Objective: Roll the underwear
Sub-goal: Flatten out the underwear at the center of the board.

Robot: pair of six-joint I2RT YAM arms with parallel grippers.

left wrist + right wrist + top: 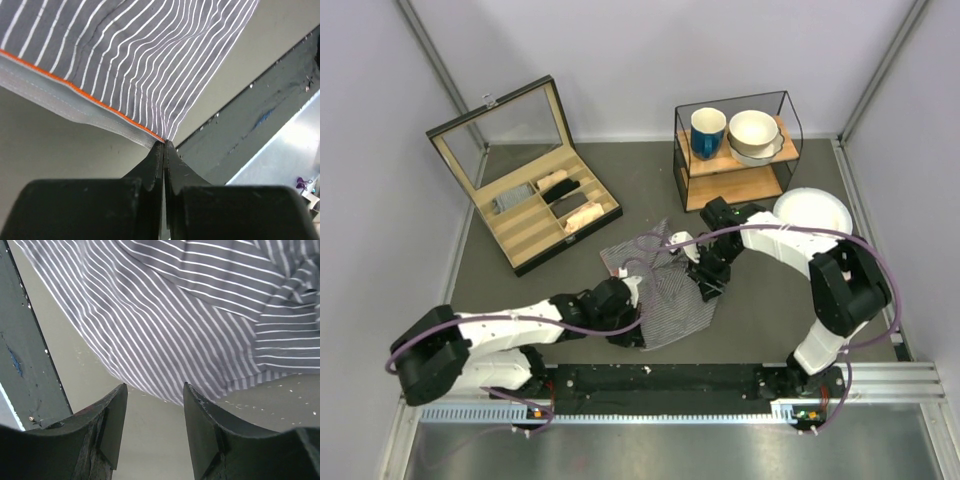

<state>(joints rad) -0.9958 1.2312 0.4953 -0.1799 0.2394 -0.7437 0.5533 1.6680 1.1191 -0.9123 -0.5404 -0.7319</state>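
Observation:
The robot's right gripper should grip the hem's corner [210, 394] and pull the cloth flat before rolling, because the underwear is in rumpled folds [295, 300] past the hem.
The underwear [672, 292], grey cloth with thin white stripes, lies partly rumpled in the middle of the table. My left gripper [637, 327] is at its near left corner. In the left wrist view that gripper [164, 144] is shut on the corner of the underwear [150, 50], where the pale waistband with an orange line meets the striped cloth. At the cloth's right edge sits my right gripper [709, 291]. The right wrist view shows it [155, 388] open, its tips just short of the underwear's hem [200, 315], with bare table between the fingers.
An open wooden box [535, 190] with several fabric rolls stands at the back left. At the back right, a mesh-sided shelf [735, 150] holds a blue mug and bowls, and a white plate [812, 212] lies beside it. A black rail [660, 380] runs along the near edge.

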